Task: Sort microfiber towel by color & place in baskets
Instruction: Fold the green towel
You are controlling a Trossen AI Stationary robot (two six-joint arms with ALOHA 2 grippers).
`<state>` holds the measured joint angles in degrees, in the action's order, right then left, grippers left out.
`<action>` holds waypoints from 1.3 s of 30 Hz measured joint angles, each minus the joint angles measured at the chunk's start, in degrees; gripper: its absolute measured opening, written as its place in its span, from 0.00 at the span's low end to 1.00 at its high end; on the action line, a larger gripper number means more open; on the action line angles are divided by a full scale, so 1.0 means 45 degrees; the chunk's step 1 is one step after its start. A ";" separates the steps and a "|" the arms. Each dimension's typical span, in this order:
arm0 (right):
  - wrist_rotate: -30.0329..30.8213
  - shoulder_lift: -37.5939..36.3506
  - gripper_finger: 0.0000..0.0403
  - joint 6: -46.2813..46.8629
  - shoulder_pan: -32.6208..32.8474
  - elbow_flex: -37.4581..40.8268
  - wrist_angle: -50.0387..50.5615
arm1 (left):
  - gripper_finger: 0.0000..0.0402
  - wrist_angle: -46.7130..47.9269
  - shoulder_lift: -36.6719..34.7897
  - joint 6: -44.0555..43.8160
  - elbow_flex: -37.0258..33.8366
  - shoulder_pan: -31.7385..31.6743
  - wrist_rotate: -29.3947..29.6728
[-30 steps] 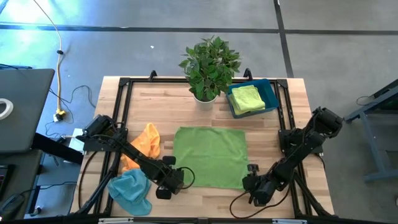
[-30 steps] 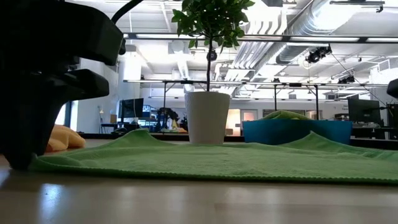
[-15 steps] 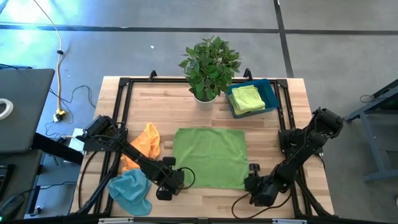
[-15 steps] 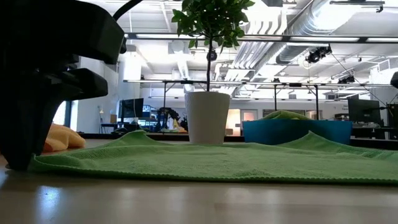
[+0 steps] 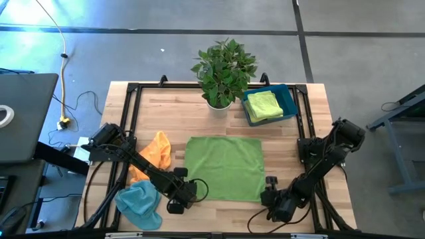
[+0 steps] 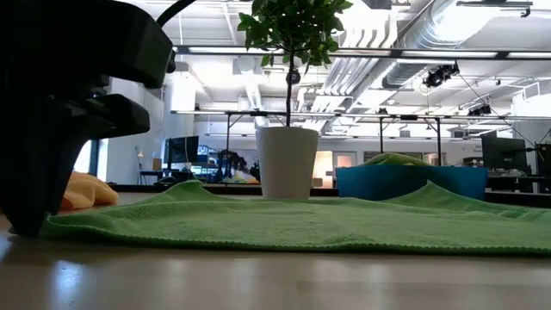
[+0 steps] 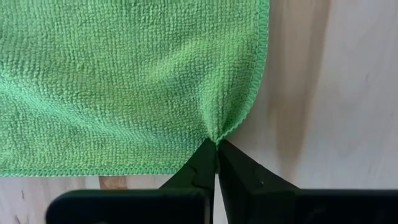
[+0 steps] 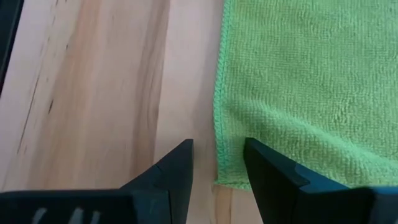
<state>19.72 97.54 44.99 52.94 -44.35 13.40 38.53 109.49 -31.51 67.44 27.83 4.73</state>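
Observation:
The flat green towel has a soft ripple across its corner, so its near half will turn over onto the far half when I move the towel's hem across.
A green towel lies spread flat on the table's middle. My left gripper is shut on its near left corner, and fills the left side of the low view. My right gripper stands open over the near right corner. In the right wrist view the towel's side hem runs between its fingers; whether they touch it I cannot tell. At the far right, the teal basket holds a yellow-green towel. An orange towel and a blue towel lie bunched at the near left. My left gripper pinches the green towel's near left corner between its two fingers, at the hem. The fingers come from above, pointing steeply down. The cloth puckers into a small fold at the fingertips. The rest of the towel lies flat on the table.
A potted plant in a white pot stands at the far middle, just left of the basket. A black frame rail runs around the wooden tabletop. Bare wood shows between the green towel and the far edge.

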 joint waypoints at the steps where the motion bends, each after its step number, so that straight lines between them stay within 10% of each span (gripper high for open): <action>1: 0.0081 0.0112 0.34 0.0004 0.0008 -0.0021 0.0002 | 0.01 -0.0001 0.0000 0.0000 0.0000 0.0000 0.0004; 14: -0.0265 0.0197 0.03 0.0292 -0.0013 -0.0021 0.0183 | 0.01 -0.0575 0.0000 -0.0812 0.0000 0.0006 -0.1084; 25: -0.2647 -0.1292 0.01 -0.0194 -0.0119 -0.0877 0.1453 | 0.01 -0.0516 0.0000 -0.0855 0.1671 0.0006 -0.4356; 39: -0.1289 -0.1511 0.00 -0.2219 -0.1705 -0.1707 0.6032 | 0.01 0.3174 -0.0010 -0.2235 0.3021 -0.0380 -0.1328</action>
<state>13.92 90.74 35.01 45.26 -52.03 40.54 52.81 109.45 -41.56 81.03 26.12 -1.24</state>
